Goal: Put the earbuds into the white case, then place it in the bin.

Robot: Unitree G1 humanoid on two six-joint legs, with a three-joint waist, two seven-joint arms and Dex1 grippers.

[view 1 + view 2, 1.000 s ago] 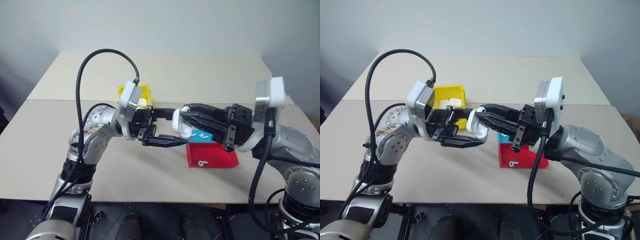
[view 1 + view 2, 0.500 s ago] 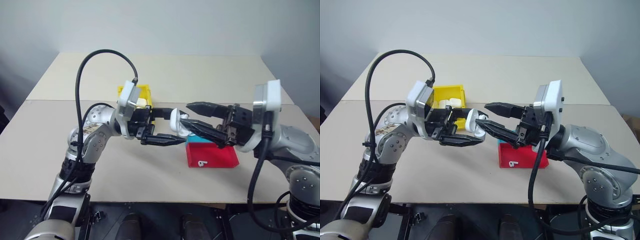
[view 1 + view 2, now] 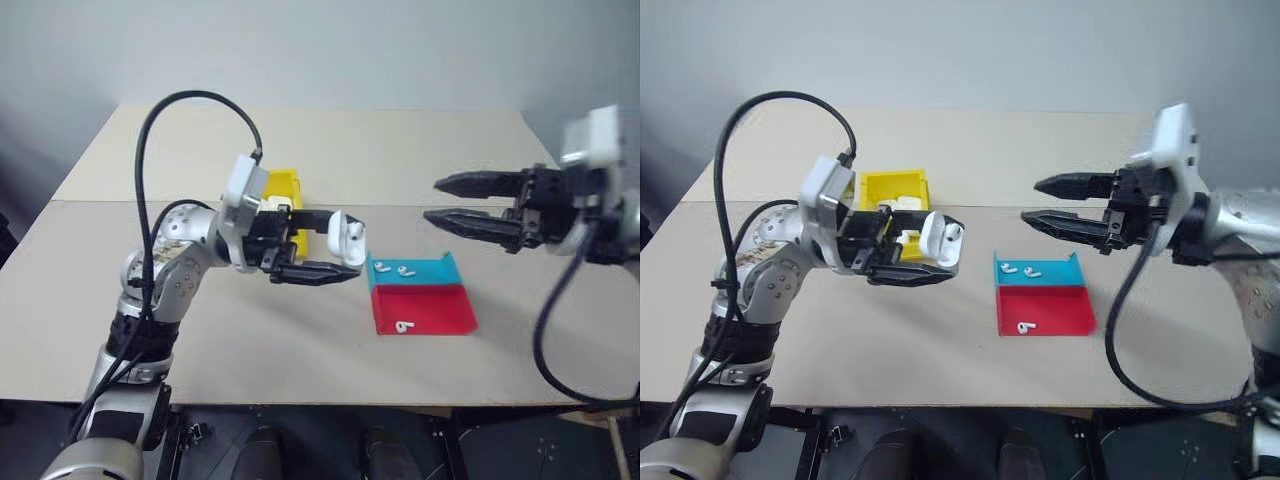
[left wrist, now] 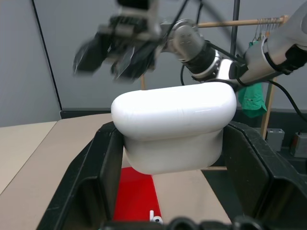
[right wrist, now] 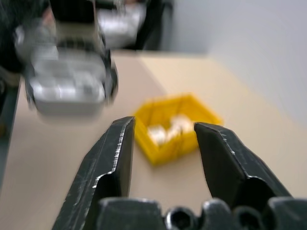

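The earbud (image 3: 405, 271) at the middle of the tray's blue half lies free of its neighbour (image 3: 381, 267), so I keep moving my right gripper toward it and close there.
My left gripper (image 3: 340, 248) is shut on the white case (image 3: 348, 240), held above the table with the fingers level and pointing right. The case's lid (image 3: 935, 228) looks flipped open. In the left wrist view the white case (image 4: 175, 124) sits between both fingers. Three earbuds lie in the tray: two (image 3: 381, 267) (image 3: 404, 270) on its blue half and one (image 3: 401, 326) on its red half. My right gripper (image 3: 433, 200) hovers open and empty, well to the right of the case and above the tray. The yellow bin (image 3: 283, 182) stands behind my left gripper.
The blue-and-red tray (image 3: 440, 310) lies right of centre on the table. White items lie inside the yellow bin (image 5: 158, 153). Bare tabletop stretches behind the bin and in front of the tray.
My right gripper let go of the white case, opened and swung away to the right. The left gripper kept its hold on the case. The tray's blue half came fully into view.
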